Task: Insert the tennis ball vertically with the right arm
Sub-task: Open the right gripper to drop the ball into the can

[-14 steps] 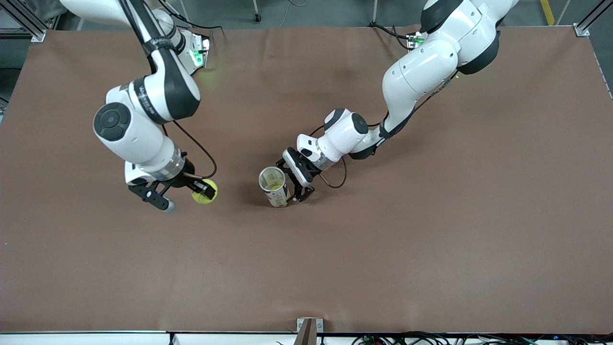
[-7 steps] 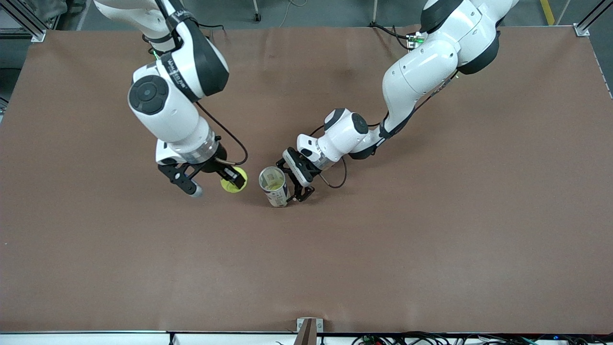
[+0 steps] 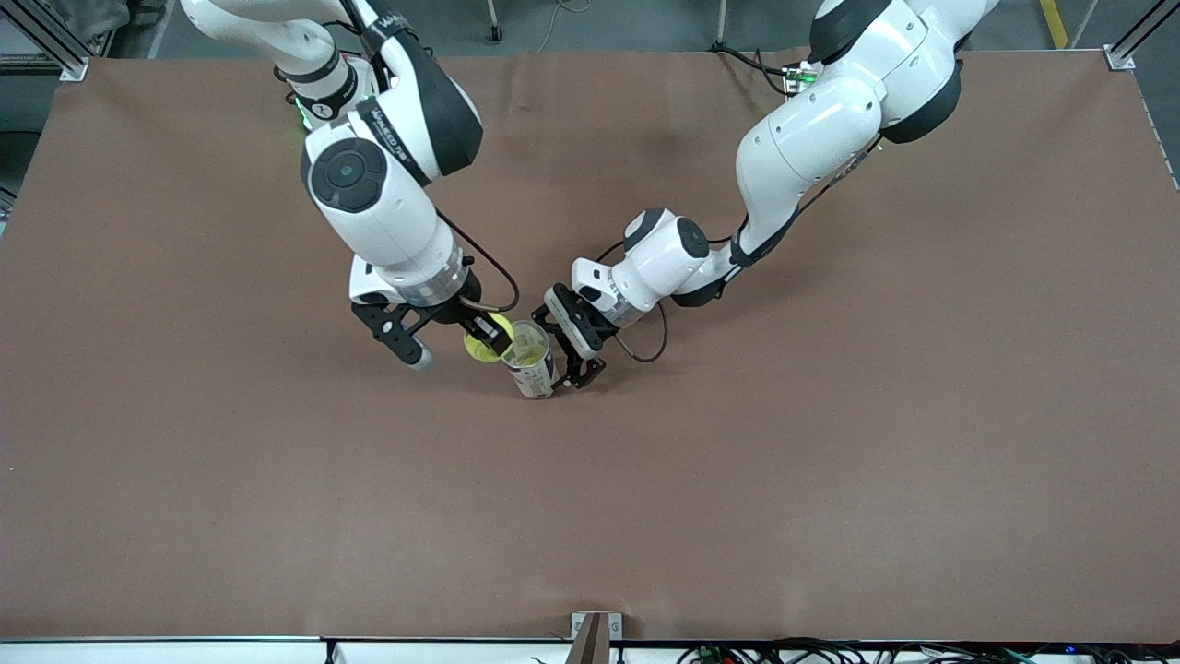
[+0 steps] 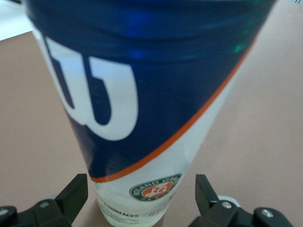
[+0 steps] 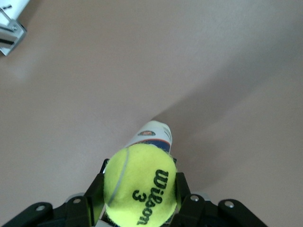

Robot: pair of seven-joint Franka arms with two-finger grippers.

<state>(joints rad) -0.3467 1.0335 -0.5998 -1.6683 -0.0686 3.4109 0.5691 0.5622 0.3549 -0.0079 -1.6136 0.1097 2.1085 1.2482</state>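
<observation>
The tennis ball should now move over in my right gripper until it sits inside the can's rim (image 3: pixel 531 342), because the can (image 3: pixel 532 378) stands upright between the open fingers of my left gripper with its opening clear.
My right gripper (image 3: pixel 489 343) is shut on a yellow tennis ball (image 3: pixel 474 349) and holds it in the air at the open mouth of an upright tennis ball can (image 3: pixel 533 369), just off its rim toward the right arm's end. In the right wrist view the ball (image 5: pixel 139 182) fills the gripper (image 5: pixel 138 191), and the can (image 5: pixel 154 135) shows under it. My left gripper (image 3: pixel 562 355) is open around the can's lower part. In the left wrist view the blue and white can (image 4: pixel 137 109) stands between its fingers (image 4: pixel 75 194). The can's inside looks yellowish.
The brown table (image 3: pixel 830 480) carries nothing else. A small metal bracket (image 3: pixel 591 633) sits at its edge nearest the camera, with cables (image 3: pixel 830 652) along that edge. The arms' bases stand at the edge farthest from the camera.
My right arm has carried the ball sideways from the right arm's end of the table to the can's mouth. The left arm and the can have not moved.
</observation>
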